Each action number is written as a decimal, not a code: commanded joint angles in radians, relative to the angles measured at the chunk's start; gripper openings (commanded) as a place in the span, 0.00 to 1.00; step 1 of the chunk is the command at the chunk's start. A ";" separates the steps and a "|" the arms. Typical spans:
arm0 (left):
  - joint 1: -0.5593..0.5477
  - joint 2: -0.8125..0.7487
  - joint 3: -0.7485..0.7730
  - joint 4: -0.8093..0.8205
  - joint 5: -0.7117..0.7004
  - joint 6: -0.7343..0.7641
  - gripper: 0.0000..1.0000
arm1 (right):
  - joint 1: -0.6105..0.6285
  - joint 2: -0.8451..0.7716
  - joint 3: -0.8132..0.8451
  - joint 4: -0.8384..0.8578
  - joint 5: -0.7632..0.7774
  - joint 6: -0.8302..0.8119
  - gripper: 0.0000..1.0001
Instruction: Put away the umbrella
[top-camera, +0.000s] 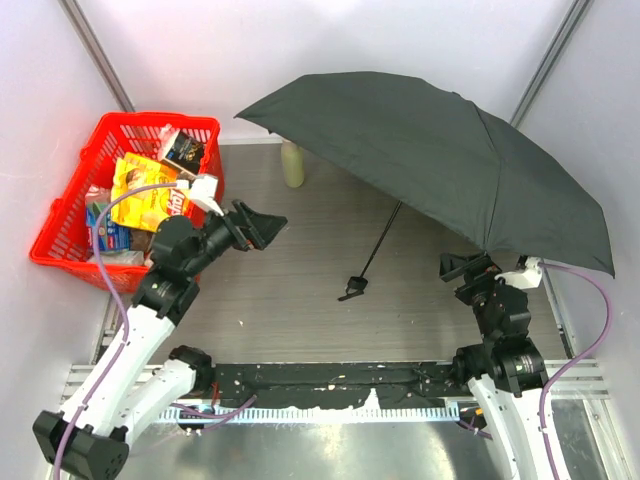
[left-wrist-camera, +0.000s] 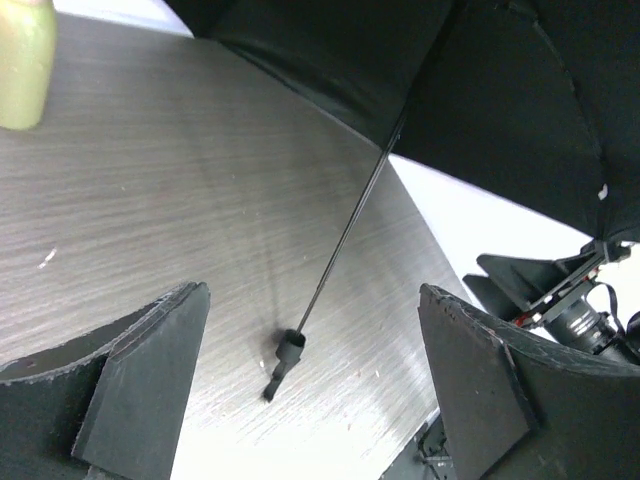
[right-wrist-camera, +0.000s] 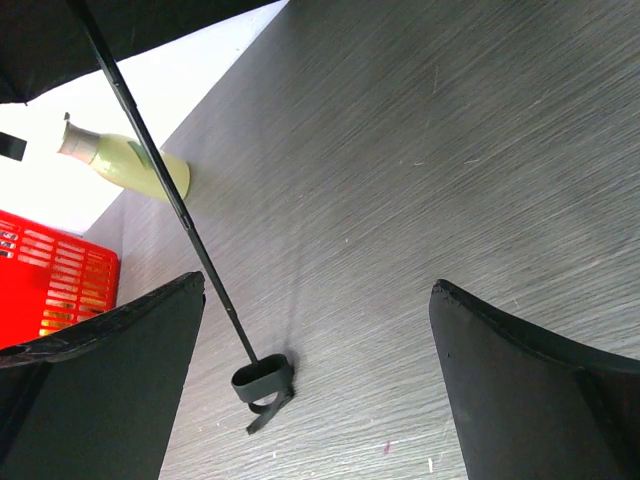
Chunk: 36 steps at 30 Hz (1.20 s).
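Observation:
The part of the shaft (top-camera: 383, 240) below the canopy is free and in line with the open fingers. My left gripper should keep going toward the umbrella's thin shaft (top-camera: 393, 218) until its fingers are on either side of it.
The black umbrella (top-camera: 430, 155) lies open on the table, canopy tilted over the back right. Its thin shaft (top-camera: 380, 240) slants down to the small handle with strap (top-camera: 352, 288) at mid-table. The shaft (left-wrist-camera: 345, 235) and handle (left-wrist-camera: 285, 355) show in the left wrist view, and the shaft (right-wrist-camera: 165, 190) and handle (right-wrist-camera: 262, 382) in the right wrist view. My left gripper (top-camera: 262, 226) is open and empty, left of the handle. My right gripper (top-camera: 468, 268) is open and empty, right of the handle, under the canopy's edge.
A red basket (top-camera: 125, 190) full of packaged goods stands at the back left. A pale green bottle (top-camera: 292, 163) stands at the back by the canopy's edge; it also shows in the left wrist view (left-wrist-camera: 25, 60) and the right wrist view (right-wrist-camera: 125, 160). White walls close in the table.

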 joint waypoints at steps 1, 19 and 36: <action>-0.070 0.080 -0.014 0.124 -0.016 0.022 0.90 | 0.003 -0.007 0.041 0.026 -0.005 -0.023 0.98; -0.351 0.905 0.275 0.605 -0.055 0.189 1.00 | 0.001 -0.025 0.217 -0.102 -0.193 -0.071 0.97; -0.478 1.324 0.709 0.531 0.059 0.194 0.27 | 0.003 -0.019 0.299 -0.194 -0.184 -0.069 0.95</action>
